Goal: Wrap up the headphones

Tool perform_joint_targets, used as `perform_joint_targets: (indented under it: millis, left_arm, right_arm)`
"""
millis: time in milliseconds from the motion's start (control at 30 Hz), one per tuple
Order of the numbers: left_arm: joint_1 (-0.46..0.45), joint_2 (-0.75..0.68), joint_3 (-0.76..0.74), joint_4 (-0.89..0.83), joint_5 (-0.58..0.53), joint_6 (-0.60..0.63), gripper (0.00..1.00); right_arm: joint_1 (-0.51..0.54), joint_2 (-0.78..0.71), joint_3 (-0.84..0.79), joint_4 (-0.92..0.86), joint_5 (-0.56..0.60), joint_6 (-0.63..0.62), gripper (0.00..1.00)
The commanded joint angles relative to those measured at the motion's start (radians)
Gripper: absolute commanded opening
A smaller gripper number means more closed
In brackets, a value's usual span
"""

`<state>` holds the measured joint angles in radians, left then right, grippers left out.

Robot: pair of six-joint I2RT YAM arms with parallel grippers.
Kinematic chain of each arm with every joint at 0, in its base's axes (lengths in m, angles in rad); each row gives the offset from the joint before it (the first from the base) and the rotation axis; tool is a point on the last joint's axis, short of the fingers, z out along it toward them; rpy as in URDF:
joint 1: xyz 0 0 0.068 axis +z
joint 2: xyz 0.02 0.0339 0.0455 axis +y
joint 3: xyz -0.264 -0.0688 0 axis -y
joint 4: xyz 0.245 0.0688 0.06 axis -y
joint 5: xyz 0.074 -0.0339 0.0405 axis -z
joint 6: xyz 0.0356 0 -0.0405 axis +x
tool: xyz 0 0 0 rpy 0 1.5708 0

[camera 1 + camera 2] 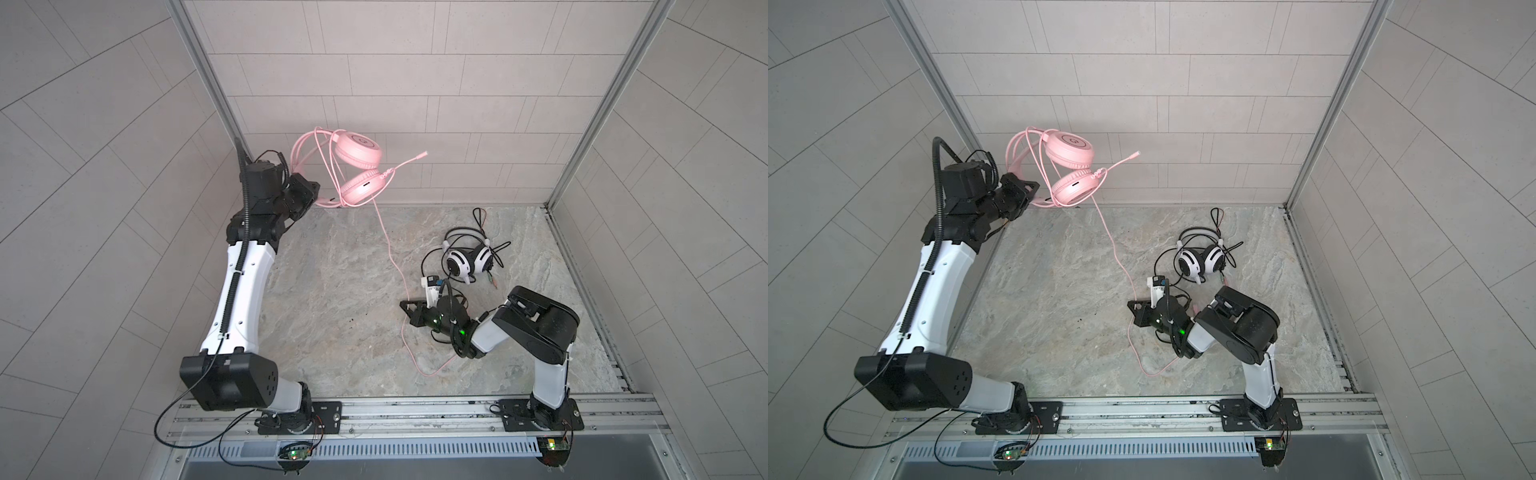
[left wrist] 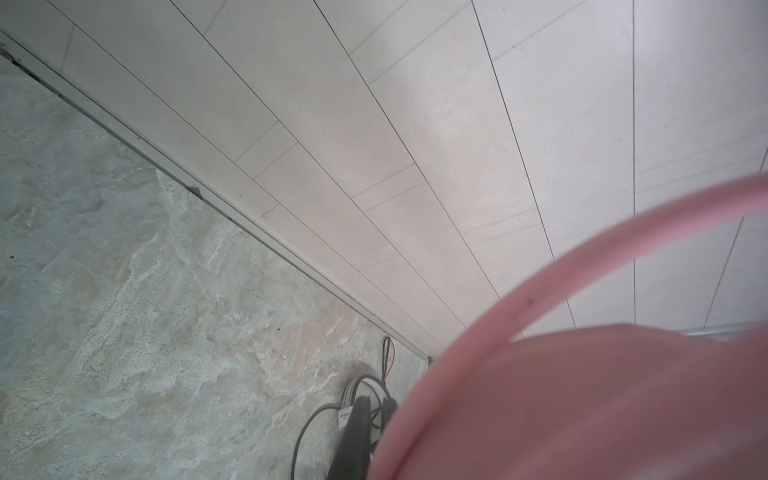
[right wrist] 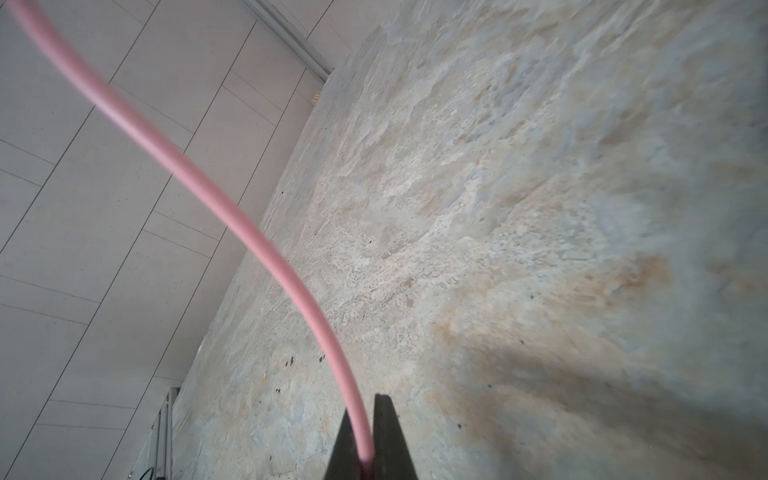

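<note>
The pink cable (image 1: 389, 246) stretches from the raised pink headphones to my low right gripper. My left gripper should bring the headphones down toward my right gripper next, so the wrapping can go on.
The pink headphones (image 1: 359, 170) (image 1: 1071, 170) hang in the air near the back wall, with my left gripper (image 1: 320, 200) (image 1: 1034, 200) shut on their band. In the left wrist view they are a pink blur (image 2: 582, 395) beside one dark finger (image 2: 355, 436). Their pink cable (image 1: 390, 257) (image 1: 1117, 257) drops to the table and passes through my right gripper (image 1: 405, 305) (image 1: 1131, 305), which is shut on it low over the table. The right wrist view shows the cable (image 3: 266, 245) pinched between the jaws (image 3: 365, 449). The white-and-black headphones (image 1: 467, 262) (image 1: 1198, 259) lie at the back right.
Slack pink cable loops on the marble tabletop (image 1: 332, 311) in front of my right gripper (image 1: 424, 374). Black cable (image 1: 426, 257) lies loose around the white-and-black headset, with a strand toward the back edge (image 1: 480, 218). Tiled walls close the back and sides. A metal rail (image 1: 415, 409) runs along the front.
</note>
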<state>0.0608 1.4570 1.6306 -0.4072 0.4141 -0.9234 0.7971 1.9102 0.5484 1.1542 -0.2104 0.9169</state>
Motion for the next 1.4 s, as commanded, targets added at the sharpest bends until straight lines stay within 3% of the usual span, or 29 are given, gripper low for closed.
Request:
perform_joint_targets:
  millis: [0, 133, 400, 667, 767, 900, 1033, 1200, 1367]
  left_arm:
    - [0.016, 0.004, 0.058, 0.095, -0.131, -0.115, 0.00]
    - [0.027, 0.013, 0.061, 0.072, -0.231, -0.144, 0.00]
    - [0.032, 0.024, 0.050, 0.051, -0.412, -0.081, 0.00]
    - [0.029, 0.050, 0.038, 0.038, -0.508, 0.007, 0.00]
    - [-0.003, 0.073, 0.062, 0.010, -0.509, 0.115, 0.00]
    - [-0.068, 0.085, 0.076, -0.052, -0.608, 0.274, 0.00]
    - [-0.138, 0.091, 0.062, -0.093, -0.698, 0.427, 0.00]
    - [-0.278, 0.147, 0.112, -0.239, -0.839, 0.717, 0.00]
    - [-0.387, 0.162, 0.089, -0.334, -0.885, 0.869, 0.00]
  right_arm:
    - [0.024, -0.038, -0.001, -0.032, -0.044, -0.009, 0.00]
    - [0.070, -0.080, 0.015, -0.174, -0.059, -0.090, 0.00]
    - [0.261, -0.285, 0.209, -0.849, 0.080, -0.467, 0.00]
    - [0.434, -0.381, 0.432, -1.207, 0.144, -0.691, 0.00]
    - [0.462, -0.440, 0.481, -1.239, 0.119, -0.693, 0.00]
    - [0.480, -0.545, 0.525, -1.258, 0.123, -0.735, 0.00]
    - [0.487, -0.675, 0.558, -1.306, 0.266, -0.826, 0.00]
    - [0.480, -0.796, 0.581, -1.316, 0.456, -0.943, 0.00]
    - [0.387, -0.828, 0.595, -1.304, 0.469, -0.968, 0.00]
